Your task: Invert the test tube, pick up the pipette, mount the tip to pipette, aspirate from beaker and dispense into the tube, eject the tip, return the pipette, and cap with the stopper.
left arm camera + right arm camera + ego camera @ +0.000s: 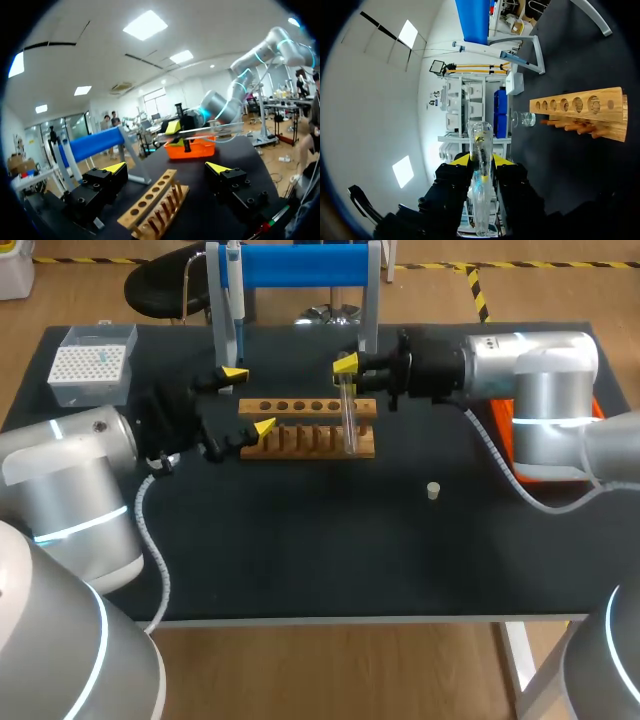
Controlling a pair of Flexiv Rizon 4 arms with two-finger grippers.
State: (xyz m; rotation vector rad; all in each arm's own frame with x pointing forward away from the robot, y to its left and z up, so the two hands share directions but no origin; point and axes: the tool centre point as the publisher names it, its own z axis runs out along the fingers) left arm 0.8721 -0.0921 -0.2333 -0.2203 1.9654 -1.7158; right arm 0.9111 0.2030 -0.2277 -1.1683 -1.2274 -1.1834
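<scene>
The test tube (348,416) is longer than the wooden rack (295,429) is high, so the robot can expect its top to stand well above the rack when lowering it in.
A clear test tube (348,418) is held level at the right end of the wooden rack (300,438), with my right gripper (346,368) shut on it near its back end. In the right wrist view the tube (481,150) runs between the yellow tips of the gripper (481,161), and the rack (580,111) lies ahead. My left gripper (250,400) stands open at the rack's left end; in its own view the rack (152,205) lies between the tips of the gripper (167,169). The pipette (235,295) hangs on the blue stand (300,265). A small stopper (433,490) lies on the table.
A white tip box (92,365) sits at the back left corner. An orange tray (503,425) lies under my right arm. A small glass beaker (525,119) stands beyond the rack in the right wrist view.
</scene>
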